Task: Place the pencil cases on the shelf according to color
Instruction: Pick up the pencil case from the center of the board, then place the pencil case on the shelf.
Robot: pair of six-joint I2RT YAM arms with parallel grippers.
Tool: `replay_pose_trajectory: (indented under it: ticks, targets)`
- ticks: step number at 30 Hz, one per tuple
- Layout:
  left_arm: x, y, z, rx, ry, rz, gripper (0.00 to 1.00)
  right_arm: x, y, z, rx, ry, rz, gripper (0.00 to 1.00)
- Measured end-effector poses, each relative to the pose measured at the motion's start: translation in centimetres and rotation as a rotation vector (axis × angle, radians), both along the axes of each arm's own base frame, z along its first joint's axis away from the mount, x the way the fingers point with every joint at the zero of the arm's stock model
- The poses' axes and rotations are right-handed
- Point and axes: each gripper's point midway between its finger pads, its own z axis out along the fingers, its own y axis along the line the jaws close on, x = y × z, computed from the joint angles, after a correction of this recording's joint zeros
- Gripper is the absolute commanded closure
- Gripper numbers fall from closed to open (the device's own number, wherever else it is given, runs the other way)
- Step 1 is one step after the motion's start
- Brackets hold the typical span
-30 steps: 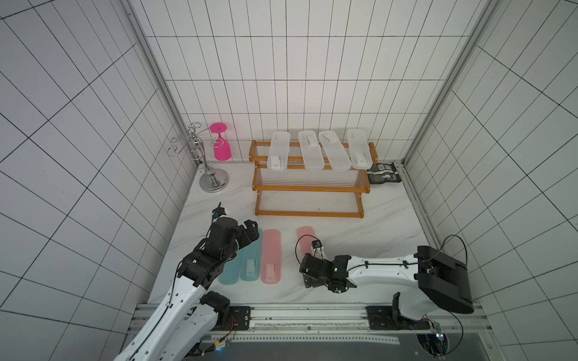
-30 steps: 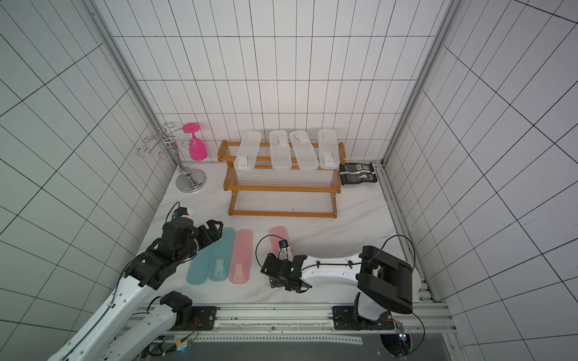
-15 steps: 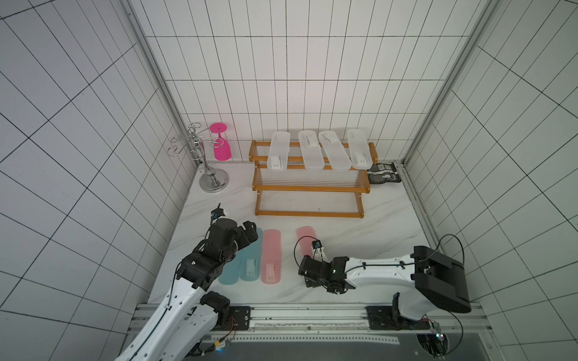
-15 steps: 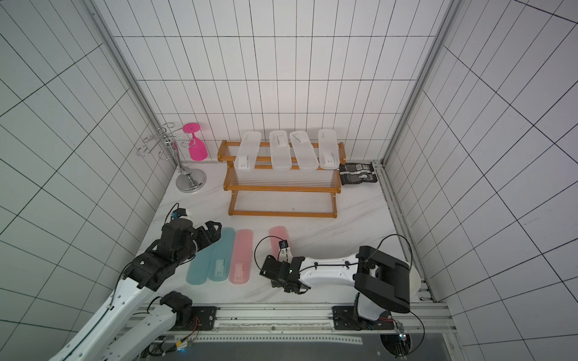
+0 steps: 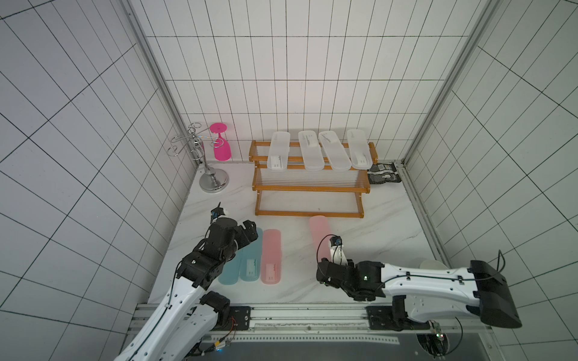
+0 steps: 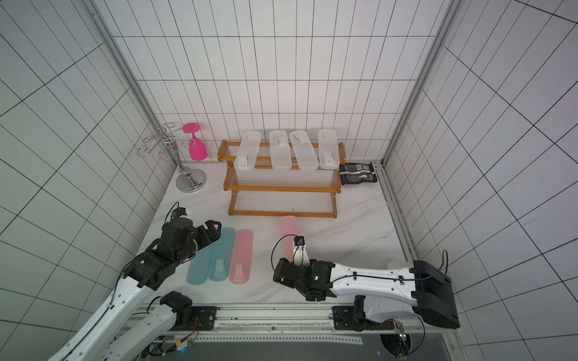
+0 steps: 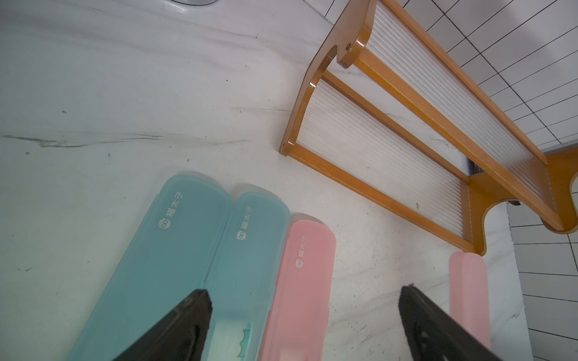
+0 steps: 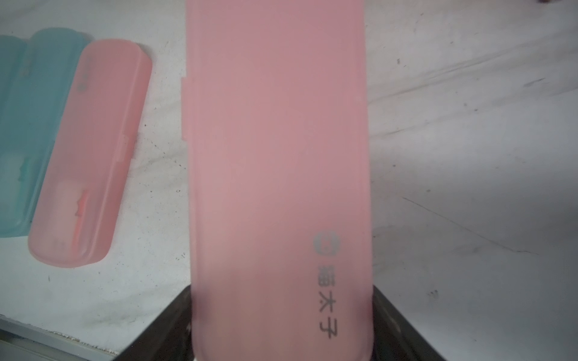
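The pink case's far end [image 5: 318, 220] faces the empty middle level [image 5: 333, 178], so my right gripper should keep moving up to that level and let go once the case rests there.
The shelf [image 5: 309, 187] stands at the back with several clear-white pencil cases [image 5: 309, 150] laid across its top tier. Its two lower tiers [image 7: 384, 156] hold nothing. Two teal cases [image 5: 251, 262] [image 7: 175, 250] and a pink case [image 5: 271, 256] [image 7: 303, 265] lie side by side at the front left. My left gripper [image 5: 250, 233] [image 7: 305, 297] hovers open over their far ends. A second pink case [image 5: 319, 233] [image 8: 278, 140] is held up in front of the shelf. My right gripper [image 5: 323, 272] [image 8: 281, 312] is shut on its near end, with one finger against each long side.
A silver wire stand [image 5: 208, 168] with a hanging magenta goblet [image 5: 221, 147] stands at the back left. A black packet [image 5: 384, 173] lies right of the shelf. A white bowl [image 5: 431, 264] peeks out behind my right arm. A metal rail [image 5: 312, 315] runs along the front edge.
My right gripper's jaws have closed from wide open onto the near end of the pink case. The left arm has stayed almost still, with its gripper open.
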Motion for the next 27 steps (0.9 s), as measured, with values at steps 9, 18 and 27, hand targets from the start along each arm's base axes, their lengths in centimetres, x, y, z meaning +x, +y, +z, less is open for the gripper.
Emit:
replay_pose_trajectory:
  ticks: [9, 18, 27]
  targets:
    - [1.6, -2.2, 0.4, -0.043, 0.006, -0.055, 0.02, 3.5, -5.0, 4.2, 0.048, -0.013, -0.112, 0.37]
    - [3.3, -3.7, 1.7, -0.074, -0.03, -0.083, 0.02, 9.1, -3.3, 8.9, 0.035, -0.009, -0.089, 0.36]
    - [3.9, -4.5, 2.0, -0.091, -0.046, -0.106, 0.02, 14.2, -3.1, 7.9, -0.045, 0.032, -0.1, 0.37]
